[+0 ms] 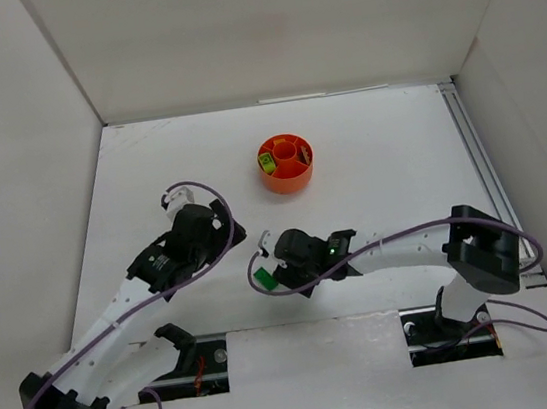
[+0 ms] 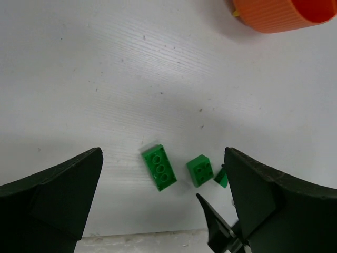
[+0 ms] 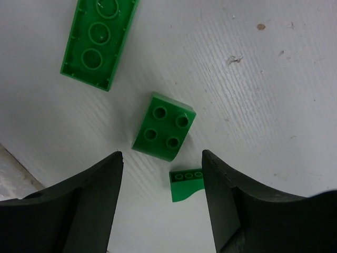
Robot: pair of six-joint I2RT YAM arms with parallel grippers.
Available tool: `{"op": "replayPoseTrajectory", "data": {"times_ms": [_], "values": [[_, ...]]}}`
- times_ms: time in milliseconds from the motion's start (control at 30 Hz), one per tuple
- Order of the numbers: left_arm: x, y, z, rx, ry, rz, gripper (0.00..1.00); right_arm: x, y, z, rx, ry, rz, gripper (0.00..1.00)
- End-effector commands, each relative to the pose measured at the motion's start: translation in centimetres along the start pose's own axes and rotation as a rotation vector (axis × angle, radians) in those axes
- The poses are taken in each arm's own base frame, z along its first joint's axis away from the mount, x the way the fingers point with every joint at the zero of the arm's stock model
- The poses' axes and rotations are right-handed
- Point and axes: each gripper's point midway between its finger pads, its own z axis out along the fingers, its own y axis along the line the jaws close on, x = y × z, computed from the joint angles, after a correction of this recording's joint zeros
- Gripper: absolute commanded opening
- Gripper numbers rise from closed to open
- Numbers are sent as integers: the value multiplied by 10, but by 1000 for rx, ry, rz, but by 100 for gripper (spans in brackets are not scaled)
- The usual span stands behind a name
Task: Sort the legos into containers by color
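Note:
My right gripper is crowding my left gripper's way to the long brick (image 1: pixel 265 278), so next my right gripper brings the square brick (image 3: pixel 164 126) to the orange dish first.
Three green legos lie close together on the white table: a long brick (image 3: pixel 97 42), a square four-stud brick (image 3: pixel 163 134) and a small curved piece (image 3: pixel 187 183). My right gripper (image 3: pixel 161 155) hovers just above them, open, with the curved piece lying between its fingers close against the right one. The left wrist view shows the same long brick (image 2: pixel 159 167) and square brick (image 2: pixel 200 169) below my left gripper (image 2: pixel 162 153), which is wide open and holds nothing. The orange dish (image 1: pixel 302 173) stands farther back with a few small legos (image 1: pixel 266 162) inside.
White walls enclose the table on three sides. A metal rail (image 1: pixel 480 167) runs along the right edge. Both arms' heads are close together in the near middle, and a right gripper finger (image 2: pixel 216 226) reaches into the left wrist view.

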Motion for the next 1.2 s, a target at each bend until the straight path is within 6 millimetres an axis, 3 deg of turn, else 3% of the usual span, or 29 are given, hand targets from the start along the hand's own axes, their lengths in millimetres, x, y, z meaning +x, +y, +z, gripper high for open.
{"op": "replayPoseTrajectory", "data": {"times_ms": [0,33,233,400,533,600,800,833,933,1067,1100,1167], "values": [[-6,-2,-11,41,-38,-74,100,-37,3,1,27,-95,46,67],[-2,2,-9,27,-28,-69,100,-28,2,8,39,-61,51,67],[1,6,-10,19,-23,-78,100,-33,0,16,63,-52,71,63],[2,9,-8,-1,-21,-82,100,-29,-7,15,111,-40,94,33],[4,9,-7,8,-16,-59,100,-55,-16,-5,138,-129,83,27],[5,5,-5,28,-13,-62,100,-82,-25,-27,165,-216,62,26],[22,-3,9,54,70,-29,100,-141,-98,-94,286,-437,86,26],[20,-6,12,61,65,-31,100,-146,-123,-104,322,-467,111,26],[32,1,25,18,109,-6,100,-163,-166,-128,404,-534,125,27],[37,-2,34,1,150,15,100,-174,-209,-126,490,-546,153,27],[41,-2,35,-2,165,17,100,-175,-216,-115,498,-528,160,27],[43,-4,40,-7,182,19,100,-180,-232,-113,540,-533,202,27]]}}
